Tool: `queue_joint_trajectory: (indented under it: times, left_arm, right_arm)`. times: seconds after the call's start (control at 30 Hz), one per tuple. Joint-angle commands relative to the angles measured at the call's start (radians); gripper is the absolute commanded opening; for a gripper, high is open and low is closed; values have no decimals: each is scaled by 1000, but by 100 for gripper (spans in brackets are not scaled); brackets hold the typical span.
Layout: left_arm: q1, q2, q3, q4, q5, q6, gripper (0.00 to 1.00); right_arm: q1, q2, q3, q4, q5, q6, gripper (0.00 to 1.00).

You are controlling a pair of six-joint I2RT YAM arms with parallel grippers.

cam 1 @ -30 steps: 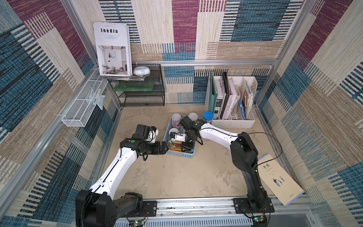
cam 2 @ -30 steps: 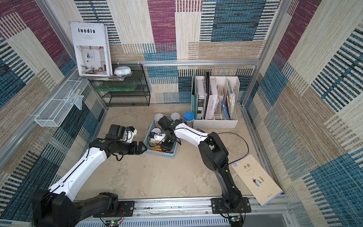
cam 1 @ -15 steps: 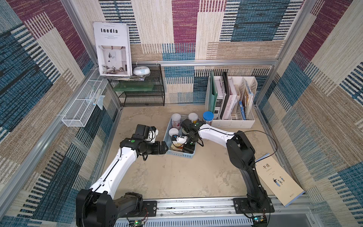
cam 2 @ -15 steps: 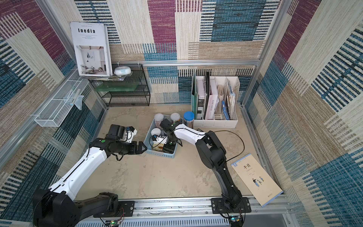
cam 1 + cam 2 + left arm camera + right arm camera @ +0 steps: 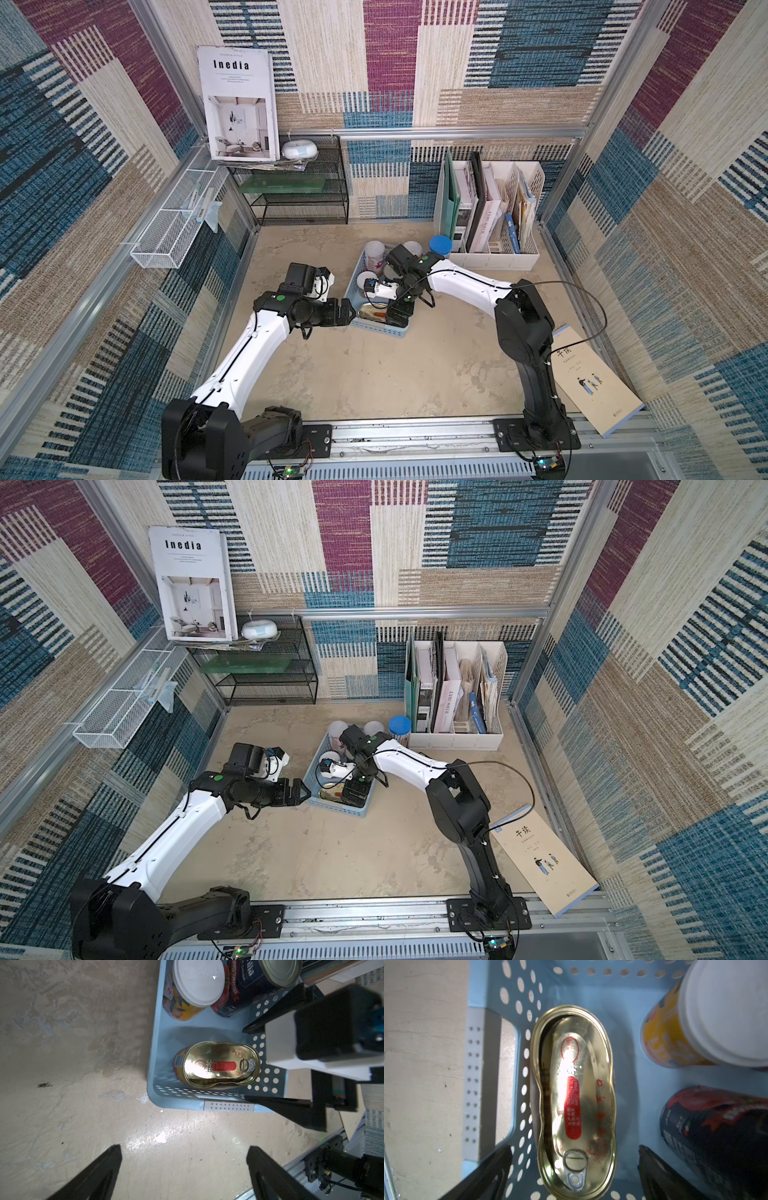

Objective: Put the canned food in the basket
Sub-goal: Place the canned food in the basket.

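The light blue basket's near edge (image 5: 379, 328) is slanted. My right gripper should leave the gold tin and help my left gripper straighten the basket from its sides (image 5: 407, 326).
The light blue basket (image 5: 380, 330) (image 5: 345, 809) sits mid-table. A flat oval gold tin (image 5: 575, 1095) (image 5: 220, 1065) lies flat at its near end, touched by nothing. My right gripper (image 5: 575, 1149) (image 5: 397, 313) hangs open just above the tin, one finger on each side of its pull-tab end. An orange-yellow white-lidded can (image 5: 724, 1012) (image 5: 197, 982) and a dark tomato tin (image 5: 716, 1136) (image 5: 249, 987) stand further in. A pink can (image 5: 374, 253) and another white-lidded can (image 5: 412, 248) are at the far end. My left gripper (image 5: 184, 1149) (image 5: 349, 309) is open and empty, over bare floor beside the basket's near left corner.
A blue-lidded clear cylinder (image 5: 440, 246) stands just right of the basket's far end, next to a white file organizer (image 5: 490, 257). A black mesh shelf (image 5: 299, 195) is at the back left, and a white wire tray (image 5: 166, 237) hangs on the left wall. A book (image 5: 594, 386) leans at the right.
My right gripper has opened wide and let go of the oval gold tin, which now lies in the basket's near end. The left arm has not moved.
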Motion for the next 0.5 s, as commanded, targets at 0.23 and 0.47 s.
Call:
queue_joint_trajectory:
  times: [0.23, 0.47]
  left_arm:
    - [46, -7, -3, 61, -3, -34, 95]
    - [68, 55, 19, 117, -36, -110, 42]
  right_arm:
    - [5, -232, -171, 39, -206, 47, 82]
    - [5, -523, -480, 308, -169, 347, 42]
